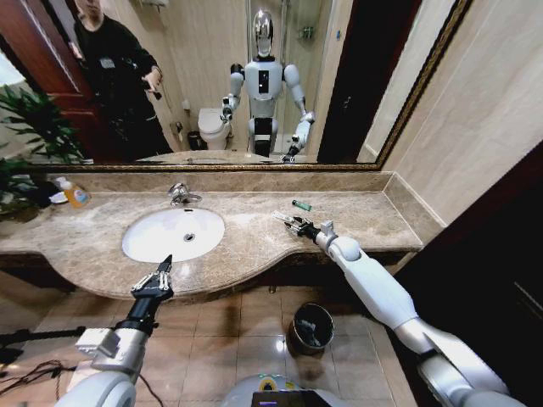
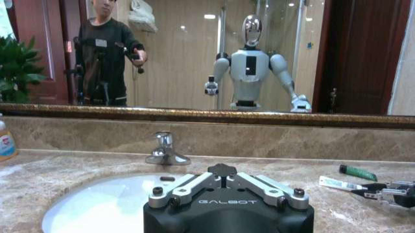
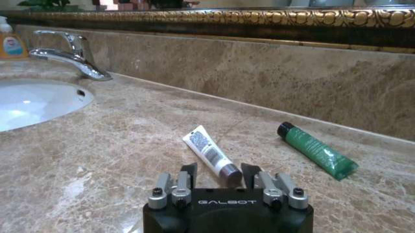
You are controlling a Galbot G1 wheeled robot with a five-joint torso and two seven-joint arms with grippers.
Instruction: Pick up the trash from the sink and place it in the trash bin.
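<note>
The white tube [image 3: 211,153] lies slanted [image 3: 229,174] between my right gripper's fingers, so it will turn and line up with them when I close on the tube's cap.
The white oval sink [image 1: 153,246] sits left of centre in the marble counter and looks bare inside. To its right a white tube [image 3: 206,148] lies flat on the counter. My right gripper [image 3: 219,170] is open, one finger on either side of the tube's dark cap end, low over the marble. A dark green tube [image 3: 316,149] lies a little farther back, near the wall. My left gripper [image 1: 154,273] hovers closed at the counter's front edge, just before the sink. The black trash bin [image 1: 310,326] stands on the floor below the counter.
A chrome faucet [image 1: 181,195] stands behind the sink, and an orange soap bottle [image 1: 75,195] sits at the back left beside a plant [image 1: 30,127]. A mirror runs along the back wall. The counter ends at a side wall on the right.
</note>
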